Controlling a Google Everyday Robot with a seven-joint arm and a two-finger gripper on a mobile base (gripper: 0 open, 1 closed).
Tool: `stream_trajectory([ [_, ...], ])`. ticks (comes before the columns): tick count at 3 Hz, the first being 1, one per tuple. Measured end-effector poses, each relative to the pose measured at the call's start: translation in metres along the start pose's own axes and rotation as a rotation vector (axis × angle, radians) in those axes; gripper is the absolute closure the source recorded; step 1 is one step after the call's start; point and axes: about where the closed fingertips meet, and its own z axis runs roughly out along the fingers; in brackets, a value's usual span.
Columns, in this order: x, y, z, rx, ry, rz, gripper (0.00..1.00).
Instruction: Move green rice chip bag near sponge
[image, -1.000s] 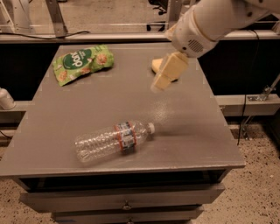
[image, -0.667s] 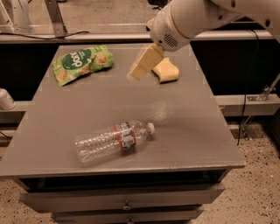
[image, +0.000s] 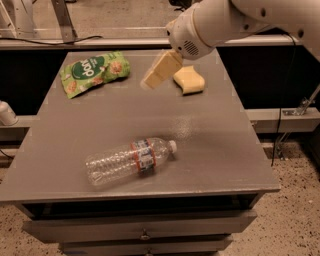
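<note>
I can see that the green rice chip bag's end (image: 117, 67) facing the sponge is free, so I should now move my gripper toward that end until the fingers can close on it.
The green rice chip bag (image: 93, 73) lies flat at the far left of the grey table (image: 215, 145). The pale yellow sponge (image: 188, 80) lies at the far right of the table. My gripper (image: 161, 69) hangs from the white arm above the far middle of the table, between the bag and the sponge, just left of the sponge. It holds nothing that I can see.
A clear plastic water bottle (image: 130, 160) lies on its side near the table's front, cap pointing right. Drawers sit under the front edge. A ledge and cables run behind the table.
My gripper has moved left across the far part of the table, from over the sponge toward the bag. The sponge now shows in full. Bag, sponge and bottle have not moved.
</note>
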Motion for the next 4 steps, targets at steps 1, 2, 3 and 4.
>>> stream_trajectory([
  [1,-0.013,-0.023,0.037,0.029,-0.093,0.041,0.0],
  [2,-0.029,-0.042,0.079,0.047,-0.152,0.071,0.0],
  [3,-0.043,-0.054,0.119,0.045,-0.17,0.07,0.0],
  [4,-0.053,-0.063,0.158,0.029,-0.166,0.065,0.0],
])
